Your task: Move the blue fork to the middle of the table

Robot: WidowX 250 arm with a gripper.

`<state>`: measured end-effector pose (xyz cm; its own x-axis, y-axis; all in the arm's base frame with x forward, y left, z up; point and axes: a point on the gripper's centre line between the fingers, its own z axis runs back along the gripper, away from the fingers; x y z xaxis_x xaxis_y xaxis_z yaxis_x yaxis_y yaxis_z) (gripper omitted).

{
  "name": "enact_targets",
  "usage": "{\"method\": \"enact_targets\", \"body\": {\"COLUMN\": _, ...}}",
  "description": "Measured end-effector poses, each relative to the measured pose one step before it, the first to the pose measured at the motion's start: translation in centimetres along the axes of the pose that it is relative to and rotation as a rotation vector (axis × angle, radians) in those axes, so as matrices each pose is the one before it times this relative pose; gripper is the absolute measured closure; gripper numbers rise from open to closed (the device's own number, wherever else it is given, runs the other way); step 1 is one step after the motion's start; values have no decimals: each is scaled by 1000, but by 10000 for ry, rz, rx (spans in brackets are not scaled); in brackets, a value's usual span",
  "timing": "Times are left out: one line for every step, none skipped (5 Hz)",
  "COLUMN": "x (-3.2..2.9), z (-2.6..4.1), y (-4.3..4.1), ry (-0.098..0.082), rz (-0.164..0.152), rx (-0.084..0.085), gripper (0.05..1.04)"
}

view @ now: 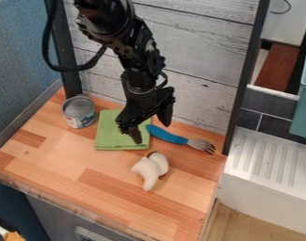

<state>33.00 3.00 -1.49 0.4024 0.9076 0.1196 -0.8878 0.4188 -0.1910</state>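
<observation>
The white plush-like object is close in front of the fork. It will slide along with the fork's tines when I carry the fork.
The black gripper [151, 131] hangs over the right part of the green cloth, its two fingers spread apart. The blue-handled fork [168, 137] lies at the back right of the wooden table, with its grey tines pointing right towards the table's edge. The handle's left end is by the cloth's right edge, beneath the gap between the fingers. I cannot tell how high the fingers are above the handle. The wooden table [108, 175] has its middle in front of the cloth.
A green folded cloth [112, 135] lies left of the fork, with a tin can [79, 112] at the back left. A white plush-like object [150, 170] sits in front of the cloth. Behind stands a grey plank wall [196, 70]; a white drainboard [268, 157] is right.
</observation>
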Motion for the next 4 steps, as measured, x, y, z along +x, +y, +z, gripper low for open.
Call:
{"method": "enact_targets", "body": {"x": 894, "z": -1259, "y": -1286, "ry": -249, "rz": 822, "rx": 60, "gripper": 83}}
{"method": "enact_targets", "body": {"x": 321, "z": -1003, "y": -1220, "ry": -301, "rz": 511, "rx": 59, "gripper": 83}}
{"method": "enact_targets", "body": {"x": -2, "z": -1659, "y": -394, "ry": -442, "rz": 522, "rx": 390, "gripper": 83}}
{"method": "enact_targets", "body": {"x": -216, "z": -997, "y": -908, "ry": -98, "rz": 124, "rx": 162, "gripper": 83}}
